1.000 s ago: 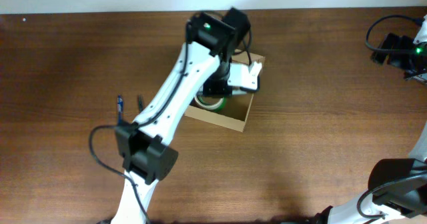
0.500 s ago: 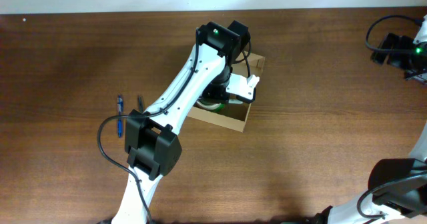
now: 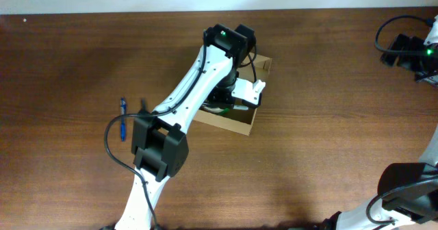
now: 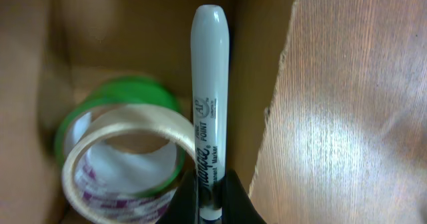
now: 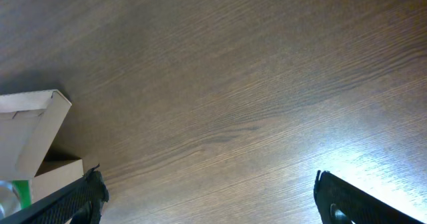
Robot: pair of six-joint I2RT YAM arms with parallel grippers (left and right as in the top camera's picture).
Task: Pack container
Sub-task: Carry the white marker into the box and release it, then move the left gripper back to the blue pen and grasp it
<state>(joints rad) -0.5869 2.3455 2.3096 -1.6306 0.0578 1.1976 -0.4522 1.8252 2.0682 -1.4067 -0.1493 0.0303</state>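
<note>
The grey marker [image 4: 210, 71] lies along the side of the box, clear of the box's rim, so the robot's left gripper should keep lowering it beside the tape rolls until it lets go of the marker.
The container [image 3: 244, 122], a tan cardboard box with its flap open, lies mid-table under my left arm. My left gripper [image 3: 237, 93] reaches down into it, shut on a grey permanent marker [image 4: 209, 97] that points along the box's right wall [image 4: 257, 77]. The left gripper [image 4: 210, 194] clamps the marker's lower end between its black fingers. Beside the marker in the box lie a green tape roll [image 4: 112, 94] and a tan tape roll [image 4: 100, 171] overlapping it. My right gripper [image 5: 207, 201] hangs open over bare wood far to the right, with the container [image 5: 33, 127] at that view's left edge.
A blue pen [image 3: 123, 118] and a dark pen [image 3: 144, 105] lie on the wooden table left of the box. The right arm's elbow, wrist and cables [image 3: 410, 52] sit at the far right edge.
My left wrist has shifted slightly right and sunk a little lower into the box with the marker. The right arm has not moved.
</note>
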